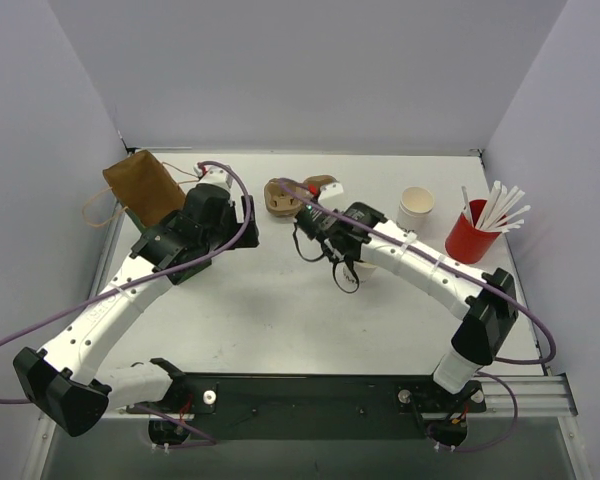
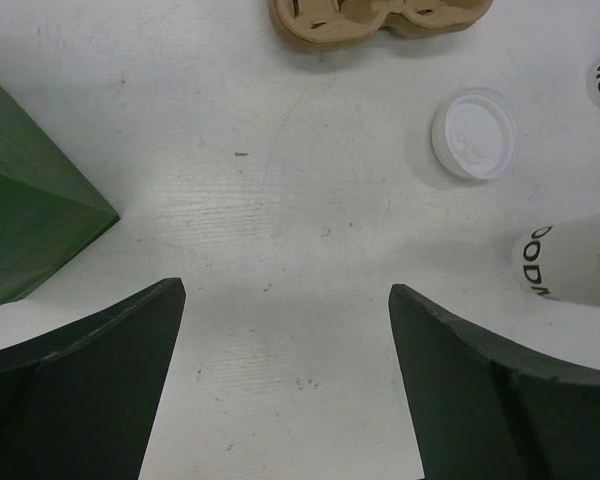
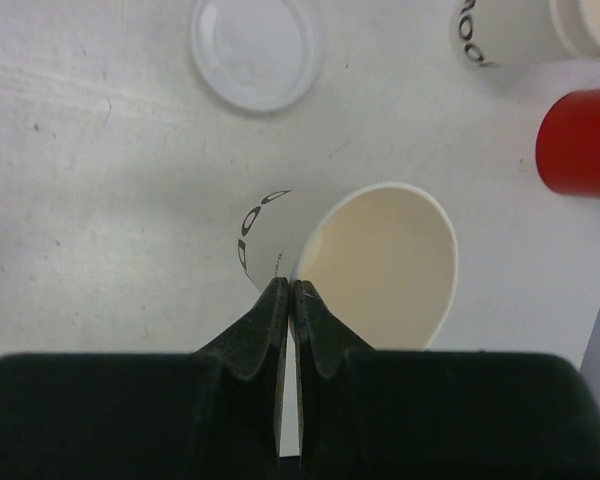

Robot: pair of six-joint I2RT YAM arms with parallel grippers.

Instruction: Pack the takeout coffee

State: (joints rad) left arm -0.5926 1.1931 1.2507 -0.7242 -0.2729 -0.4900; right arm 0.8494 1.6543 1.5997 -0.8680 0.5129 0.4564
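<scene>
My right gripper has the held white cup's opening up [image 3: 390, 265] and the cup clear of the white lid. It should keep moving the cup down and let go once its base [image 2: 532, 264] stands flat.
My right gripper [image 3: 288, 290] is shut on the near rim of a white paper coffee cup [image 3: 380, 260], one finger inside and one outside. The cup is tilted, its tan inside facing the wrist camera. In the left wrist view the same cup [image 2: 580, 265] shows at the right edge. From above, the right gripper [image 1: 352, 262] sits at the table's middle and mostly hides that cup. A second white cup [image 1: 416, 207] stands upright at the back right, also seen as a cup [image 3: 510, 30] in the right wrist view. My left gripper [image 2: 285, 300] hangs open over bare table, holding nothing.
A brown pulp cup carrier [image 1: 290, 195] lies at the back centre. A white lid [image 2: 473, 133] lies flat on the table near it. A red cup of white straws [image 1: 468, 238] stands at the right. A green paper bag [image 1: 145, 188], brown inside, stands at the back left.
</scene>
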